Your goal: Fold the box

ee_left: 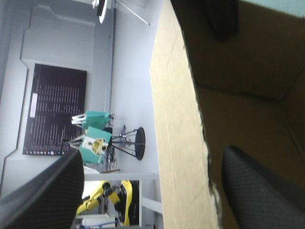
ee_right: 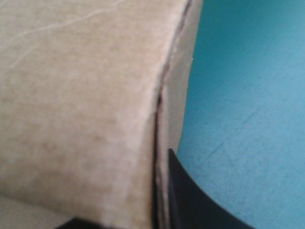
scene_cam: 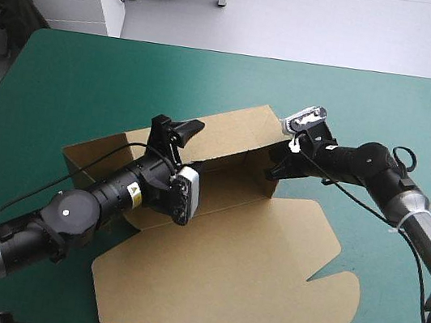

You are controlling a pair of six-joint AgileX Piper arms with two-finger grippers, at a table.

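The flat lid [scene_cam: 251,274] is joined to the tray along a crease [scene_cam: 220,211], so the lid will follow along, still spread out, when I pull the tray by its sides.
The brown box [scene_cam: 224,261] lies mid-table as a part-raised tray, with its back wall [scene_cam: 228,135] up and the lid flat toward the front. My left gripper [scene_cam: 176,127] is open and straddles the top edge of the back wall [ee_left: 178,124], one black finger on each side. My right gripper [scene_cam: 276,169] sits at the box's right end wall [scene_cam: 266,178]. In the right wrist view the board [ee_right: 81,105] fills most of the picture. The right gripper [ee_right: 157,191] is shut on the wall's edge; one finger [ee_right: 190,200] shows, the other is mostly hidden.
The flat lid with its cut flaps [scene_cam: 326,294] reaches close to the table's front edge. The teal-green cover [scene_cam: 91,68] shows beyond the box up to the far edge, and to the right of the end wall [ee_right: 248,95].
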